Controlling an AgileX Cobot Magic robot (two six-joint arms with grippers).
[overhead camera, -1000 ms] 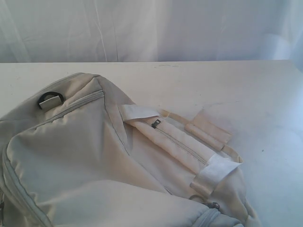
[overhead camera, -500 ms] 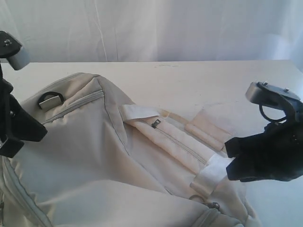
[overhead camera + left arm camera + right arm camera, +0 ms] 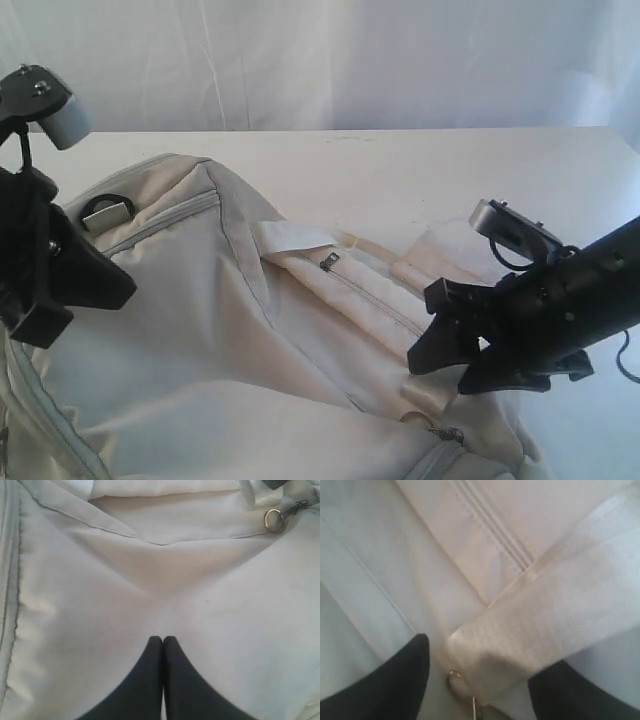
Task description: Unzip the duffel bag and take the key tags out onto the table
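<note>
The webbing handle [image 3: 430,393] is attached to the bag beside the side pocket [image 3: 368,290], so it will pull taut when the robot lifts it, and the bag's fabric will come up with it.
The beige duffel bag [image 3: 190,330] lies zipped shut on the white table [image 3: 420,170], filling the lower left of the exterior view. My left gripper [image 3: 163,640] is shut with nothing in it, hovering just over the bag's plain side panel [image 3: 150,580]. My right gripper [image 3: 420,328] is open above the near end of a webbing handle [image 3: 550,625]. The handle end sits between its fingers [image 3: 402,672], untouched. A metal zipper pull ring [image 3: 454,679] lies just beneath the handle; it also shows as a ring [image 3: 273,520] in the left wrist view. The key tags are hidden.
A black D-ring [image 3: 105,210] sits on the bag's far left end. A side-pocket zipper pull [image 3: 329,262] lies near the handles. The second handle wrap [image 3: 440,285] rests on the table behind the right gripper. White drapery [image 3: 320,60] backs the table.
A second ago no arm was in view. Both arms have since come in: the left over the bag's left side, the right leftward and lower over the handle end.
</note>
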